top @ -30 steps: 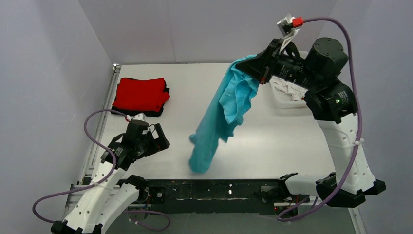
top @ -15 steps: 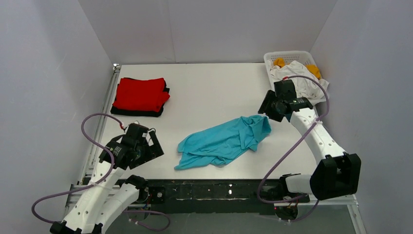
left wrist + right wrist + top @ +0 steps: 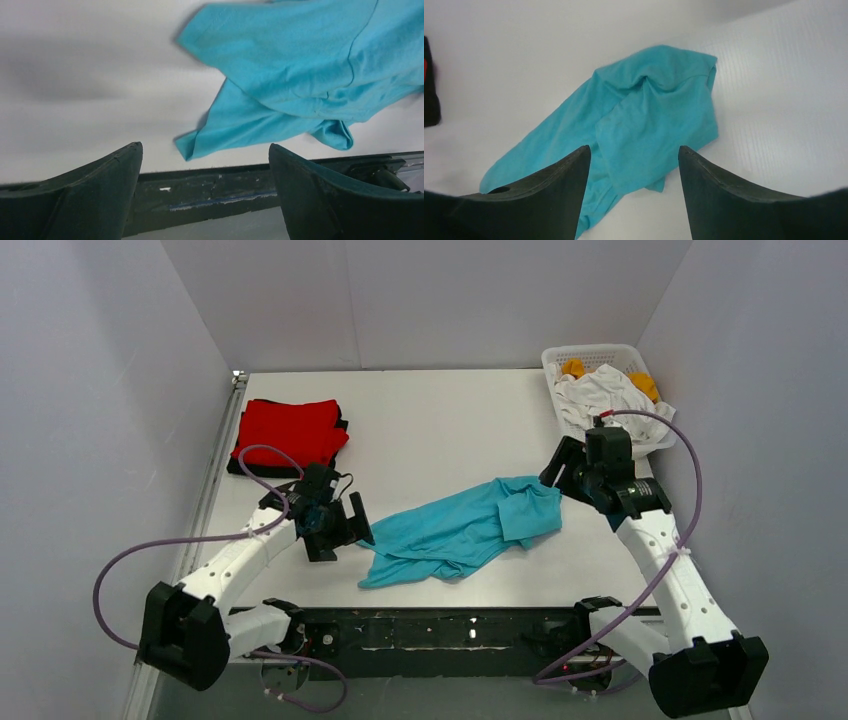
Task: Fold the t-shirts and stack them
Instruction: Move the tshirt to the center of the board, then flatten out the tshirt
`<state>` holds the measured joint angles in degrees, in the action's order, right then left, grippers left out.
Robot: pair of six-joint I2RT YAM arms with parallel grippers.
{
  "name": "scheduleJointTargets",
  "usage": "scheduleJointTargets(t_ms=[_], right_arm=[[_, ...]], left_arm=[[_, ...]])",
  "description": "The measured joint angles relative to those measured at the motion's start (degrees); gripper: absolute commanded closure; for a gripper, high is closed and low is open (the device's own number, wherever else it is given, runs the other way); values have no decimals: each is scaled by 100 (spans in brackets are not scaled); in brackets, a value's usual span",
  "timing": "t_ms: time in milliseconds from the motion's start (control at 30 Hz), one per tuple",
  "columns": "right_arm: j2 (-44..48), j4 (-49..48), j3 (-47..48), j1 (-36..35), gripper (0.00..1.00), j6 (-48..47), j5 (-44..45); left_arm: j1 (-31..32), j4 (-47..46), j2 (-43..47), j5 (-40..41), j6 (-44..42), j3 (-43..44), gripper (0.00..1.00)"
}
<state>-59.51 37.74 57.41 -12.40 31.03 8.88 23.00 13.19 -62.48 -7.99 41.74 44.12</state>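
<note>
My grippers will make the turquoise t-shirt (image 3: 450, 527) sag in its middle and trail its front folds below when they lift its ends, because loose layers overlap (image 3: 526, 517) in it.
The turquoise t-shirt (image 3: 460, 530) lies crumpled and unfolded on the middle of the table, also seen in the left wrist view (image 3: 300, 65) and the right wrist view (image 3: 644, 115). My left gripper (image 3: 358, 528) hovers open at the shirt's left end, its jaws (image 3: 206, 147) empty. My right gripper (image 3: 556, 470) stands open just off the shirt's right end, nothing between its fingers (image 3: 634, 149). A folded red t-shirt (image 3: 290, 432) rests on a folded black one (image 3: 280, 470) at the back left.
A white lattice basket (image 3: 598, 353) at the back right corner holds a white shirt (image 3: 600, 400) and orange cloth (image 3: 573, 368). The dark front rail (image 3: 225, 185) runs close below the left gripper. White walls enclose the table on three sides.
The right gripper opened and let go of the turquoise shirt, which dropped from hanging to lying on the table. The right arm lowered. The left arm swung right to the shirt's left end.
</note>
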Motion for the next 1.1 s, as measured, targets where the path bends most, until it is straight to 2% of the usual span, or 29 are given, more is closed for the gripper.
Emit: scheduleJointTargets(t_ms=[200, 400, 500, 567, 633, 767, 800, 933, 1100], right_arm=[[1029, -109, -1038, -7, 26, -33, -566], [1725, -136, -1475, -9, 26, -101, -535], [1749, -118, -1515, -9, 26, -111, -439], [1725, -111, -1515, -9, 26, -120, -411], [1731, -111, -1515, -9, 26, -125, -417], [1716, -111, -1515, -9, 26, -131, -568], [1703, -116, -1515, -13, 26, -133, -616], [1517, -184, -1515, -293, 27, -109, -868], [623, -269, -1412, -1471, 34, -70, -645]], left_arm=[[0, -844, -1095, -39, -181, -9, 8], [0, -1641, -1692, -125, -59, -144, 17], [0, -1985, -1884, -258, 4, -201, 29], [-4, -2221, -1908, -341, 55, -247, 34], [-4, -2367, -1958, -393, 90, -262, 43], [-4, -2653, -2124, -345, 59, -271, 85], [-9, -2697, -2190, -323, 26, -258, 100], [-11, -2667, -2380, -229, -114, -120, 100], [0, -2472, -2234, -83, -232, -96, 100]])
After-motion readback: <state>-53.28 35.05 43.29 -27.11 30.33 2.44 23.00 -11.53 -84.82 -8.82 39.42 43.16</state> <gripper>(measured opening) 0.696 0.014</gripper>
